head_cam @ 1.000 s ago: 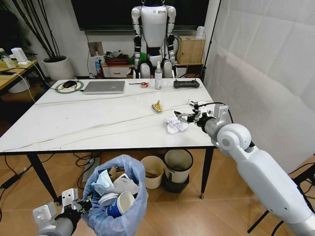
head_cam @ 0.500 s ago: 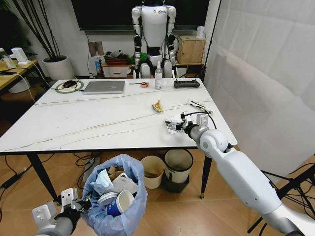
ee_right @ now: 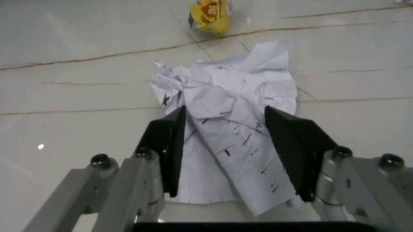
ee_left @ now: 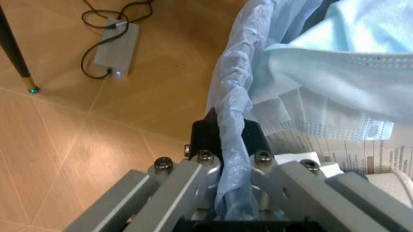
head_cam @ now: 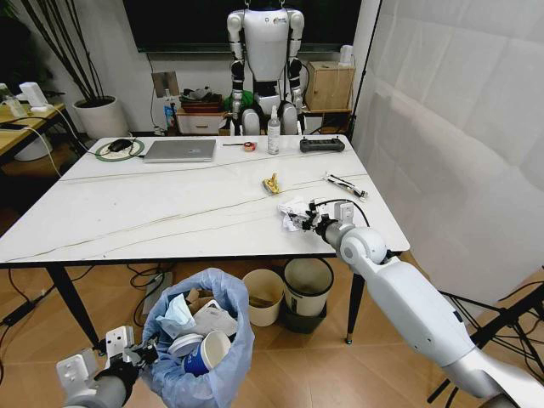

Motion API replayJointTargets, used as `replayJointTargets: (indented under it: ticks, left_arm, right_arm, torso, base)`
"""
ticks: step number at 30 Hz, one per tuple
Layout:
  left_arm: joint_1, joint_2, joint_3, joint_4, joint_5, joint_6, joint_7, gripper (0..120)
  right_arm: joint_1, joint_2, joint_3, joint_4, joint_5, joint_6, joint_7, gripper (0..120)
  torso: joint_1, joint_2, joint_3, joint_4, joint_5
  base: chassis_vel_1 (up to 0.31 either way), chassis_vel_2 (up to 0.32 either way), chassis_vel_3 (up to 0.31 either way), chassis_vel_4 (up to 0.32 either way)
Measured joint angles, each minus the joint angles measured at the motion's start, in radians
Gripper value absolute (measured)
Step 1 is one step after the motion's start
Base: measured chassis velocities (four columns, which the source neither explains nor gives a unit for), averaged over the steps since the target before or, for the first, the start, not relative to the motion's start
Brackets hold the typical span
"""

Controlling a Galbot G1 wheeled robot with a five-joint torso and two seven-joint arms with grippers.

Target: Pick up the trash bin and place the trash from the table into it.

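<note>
The crumpled white paper (head_cam: pixel 291 212) is lying in thin, loose folds. The paper will bunch up between my fingers and spread out at its edges when I lift it.
The trash bin (head_cam: pixel 204 336), lined with a light-blue bag and holding a blue cup, a face mask and papers, hangs below the table's front edge. My left gripper (head_cam: pixel 138 355) is shut on its bag-covered rim (ee_left: pixel 233 121), which runs between the fingers (ee_left: pixel 205 140). On the white marble table (head_cam: pixel 153 212), my right gripper (head_cam: pixel 305 220) is open. Its jaws stand on either side of a crumpled white printed paper (ee_right: pixel 226 96), which lies on the tabletop (head_cam: pixel 291 210). A yellow snack wrapper (head_cam: pixel 271 184) lies just beyond it (ee_right: pixel 210 10). A thin black-and-white scrap (head_cam: pixel 345 184) sits near the table's right edge.
At the table's far side are a silver laptop (head_cam: pixel 180 150), a cable coil (head_cam: pixel 119 150), a spray bottle (head_cam: pixel 273 134) and a black controller (head_cam: pixel 322 144). A cream bucket (head_cam: pixel 264 297) and a round white bin (head_cam: pixel 307 287) stand under the table. A white screen (head_cam: pixel 459 127) borders the right.
My right gripper has moved left and closer to me along the table, and its jaws now straddle the crumpled paper, which has shifted slightly left. The left gripper and bin have stayed still.
</note>
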Motion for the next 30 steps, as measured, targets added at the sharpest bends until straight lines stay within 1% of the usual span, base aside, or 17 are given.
replayJointTargets:
  ticks: [1,2,3,4,5,6,7,10,11,12,20,27,30]
  left_arm:
    - [0.000,0.000,-0.001,0.000,0.000,0.000,0.000,0]
    - [0.000,0.000,-0.001,0.000,-0.001,0.000,0.000,0]
    - [0.000,0.000,-0.001,0.000,-0.001,0.000,0.000,0]
    - [0.000,0.000,-0.001,0.000,-0.001,0.000,0.000,0]
    - [0.000,0.000,-0.001,0.000,-0.001,0.000,0.000,0]
    - [0.000,0.000,-0.001,0.000,-0.001,0.000,0.000,0]
    - [0.000,0.000,-0.001,0.000,-0.001,0.000,0.000,0]
    - [-0.003,0.001,-0.002,0.000,-0.003,0.000,0.000,0]
    - [-0.003,0.002,-0.002,0.000,-0.003,0.000,0.000,0]
    - [-0.003,0.002,-0.002,0.000,-0.003,0.000,-0.001,0]
    - [-0.004,0.004,-0.003,0.000,-0.004,0.000,-0.001,0]
    - [-0.002,0.004,-0.005,-0.002,-0.004,0.000,-0.001,0]
    - [0.001,0.005,-0.005,-0.005,-0.004,-0.001,-0.001,0]
  right_arm:
    - [0.000,0.000,-0.001,-0.002,-0.001,0.000,0.000,41]
    - [0.000,0.000,-0.001,-0.003,-0.002,0.000,0.000,39]
    - [0.000,0.000,-0.002,-0.006,-0.007,0.000,-0.002,32]
    - [0.000,0.000,-0.002,-0.007,-0.008,0.000,-0.003,32]
    - [-0.001,0.002,-0.004,-0.009,-0.013,0.002,-0.004,24]
    - [-0.001,0.002,-0.004,-0.009,-0.013,0.002,-0.004,24]
    - [-0.002,0.004,-0.005,-0.010,-0.015,0.002,-0.005,21]
    - [-0.003,0.003,-0.009,-0.009,-0.016,0.002,-0.005,8]
    - [-0.003,0.002,-0.010,-0.008,-0.016,0.002,-0.005,6]
    - [-0.003,0.000,-0.011,-0.007,-0.016,0.002,-0.005,1]
    - [-0.003,-0.002,-0.013,-0.005,-0.016,0.002,-0.006,0]
    - [-0.005,-0.027,-0.008,0.027,-0.006,-0.002,-0.002,0]
    - [-0.013,-0.065,0.002,0.097,0.026,-0.014,0.013,8]
  torso:
    - [0.000,0.000,0.000,0.0000,0.0000]
    - [0.000,0.000,0.000,0.0000,0.0000]
    - [0.000,0.000,0.000,-0.0001,0.0000]
    - [0.000,0.000,0.000,-0.0001,0.0000]
    - [0.000,0.000,0.000,-0.0001,0.0000]
    - [0.000,0.000,0.000,-0.0001,0.0000]
    - [0.000,0.000,0.000,0.0000,0.0000]
    - [0.000,0.000,0.000,0.0000,0.0000]
    - [0.000,0.000,0.000,0.0000,0.0000]
    - [0.000,0.000,0.000,-0.0001,0.0000]
    - [0.000,0.000,0.000,0.0000,0.0000]
    - [0.000,0.000,0.000,0.0001,0.0002]
    - [0.000,0.000,0.000,-0.0001,0.0000]
  base:
    - [0.000,0.000,0.000,0.000]
    - [0.000,0.000,0.000,0.000]
    - [0.000,0.000,0.000,0.000]
    - [0.000,0.000,0.000,0.000]
    - [0.000,0.000,0.000,0.000]
    - [0.000,0.000,0.000,0.000]
    - [0.000,0.000,0.000,0.000]
    - [0.000,0.000,0.000,0.000]
    - [0.000,0.000,0.000,0.000]
    - [0.000,0.000,0.000,0.000]
    - [0.000,0.000,0.000,0.000]
    - [0.000,0.000,0.000,0.000]
    - [0.000,0.000,0.000,0.000]
